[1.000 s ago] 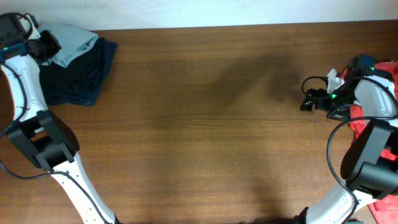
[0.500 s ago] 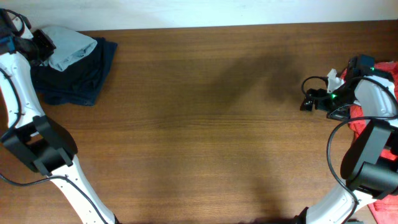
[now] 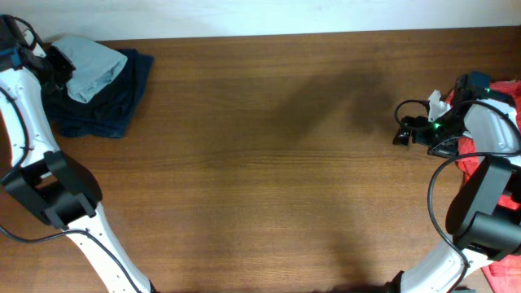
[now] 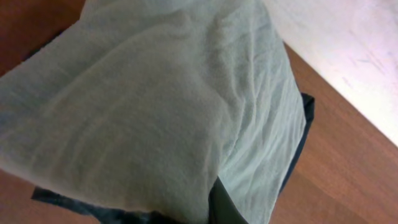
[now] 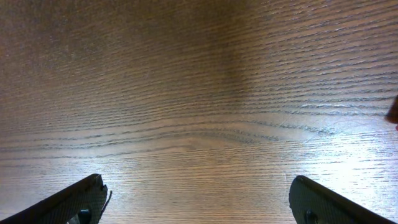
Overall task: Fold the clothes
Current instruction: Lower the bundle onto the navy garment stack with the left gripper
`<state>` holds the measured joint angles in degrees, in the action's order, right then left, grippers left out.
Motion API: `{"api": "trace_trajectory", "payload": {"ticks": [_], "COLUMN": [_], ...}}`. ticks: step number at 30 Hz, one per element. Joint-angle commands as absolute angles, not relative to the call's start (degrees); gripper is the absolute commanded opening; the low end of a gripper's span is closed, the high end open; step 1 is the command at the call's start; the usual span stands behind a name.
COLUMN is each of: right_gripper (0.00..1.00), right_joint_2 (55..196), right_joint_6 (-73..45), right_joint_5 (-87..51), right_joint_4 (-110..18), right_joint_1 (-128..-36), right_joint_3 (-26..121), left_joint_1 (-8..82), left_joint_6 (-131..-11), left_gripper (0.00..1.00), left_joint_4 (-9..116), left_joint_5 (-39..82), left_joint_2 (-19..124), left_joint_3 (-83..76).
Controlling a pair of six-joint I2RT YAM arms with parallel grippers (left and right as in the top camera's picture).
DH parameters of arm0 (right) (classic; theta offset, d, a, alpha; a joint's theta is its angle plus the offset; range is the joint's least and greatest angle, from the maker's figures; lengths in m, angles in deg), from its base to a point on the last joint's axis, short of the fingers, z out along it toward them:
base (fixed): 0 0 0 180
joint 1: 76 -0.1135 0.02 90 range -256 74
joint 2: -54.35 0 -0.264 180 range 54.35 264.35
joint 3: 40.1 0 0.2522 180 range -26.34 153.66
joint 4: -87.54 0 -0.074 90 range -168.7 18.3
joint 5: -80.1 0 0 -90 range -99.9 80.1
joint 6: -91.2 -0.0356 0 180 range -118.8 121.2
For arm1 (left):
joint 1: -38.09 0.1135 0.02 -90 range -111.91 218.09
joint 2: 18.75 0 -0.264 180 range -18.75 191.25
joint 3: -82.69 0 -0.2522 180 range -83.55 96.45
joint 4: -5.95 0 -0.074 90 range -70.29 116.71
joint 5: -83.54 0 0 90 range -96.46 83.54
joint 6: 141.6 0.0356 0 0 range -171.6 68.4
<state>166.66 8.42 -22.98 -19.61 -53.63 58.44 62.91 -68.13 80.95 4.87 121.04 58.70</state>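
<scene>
My left gripper is pinching the edge where the T-shirt bunches up, so it should let go of that edge and spread the T-shirt flatter over the navy garment.
The pale grey-teal T-shirt lies bunched at the table's far left corner, on top of a dark navy garment. My left gripper is at the T-shirt's left edge and is shut on the cloth. The T-shirt fills the left wrist view, where only one dark finger pokes out beneath it and a strip of the navy garment shows at the right. My right gripper hovers open over bare wood at the right. A red shirt lies at the right edge, partly under the right arm.
The wooden table stretches between the two arms. A pale wall runs along its far edge. The right arm's base and cables stand over the red cloth at the right edge.
The left arm has shifted slightly toward the front, and the T-shirt bundle has been spread a little wider over the navy garment. The right arm has not moved.
</scene>
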Motion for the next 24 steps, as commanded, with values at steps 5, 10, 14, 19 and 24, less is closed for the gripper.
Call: {"api": "trace_trajectory", "payload": {"ticks": [5,10,14,19,24], "right_gripper": [0.99,0.99,0.99,0.99,0.99], "right_joint_2": [165.68,165.68,165.68,165.68,165.68], "right_joint_6": [7.79,7.79,7.79,7.79,7.77], "right_joint_5": [-22.5,-22.5,-22.5,-22.5,-22.5], "right_joint_4": [-19.65,-19.65,-19.65,-19.65,-19.65], "right_joint_1": [-53.48,-53.48,-53.48,-53.48,-53.48], "right_joint_3": [58.09,58.09,58.09,58.09,58.09], "left_joint_1": [63.48,65.53,66.12,66.01,66.03], "left_joint_6": [-69.42,-69.56,-69.12,-64.75,-61.27], "left_gripper": [0.99,0.99,0.99,0.0,0.0], "left_joint_4": [83.59,86.69,85.93,80.66,76.86], "left_joint_5": [3.54,3.61,7.37,11.39,18.91], "left_joint_2": [121.19,118.63,116.73,117.78,122.28], "left_joint_3": [59.99,62.27,63.64,63.49,63.49]}}
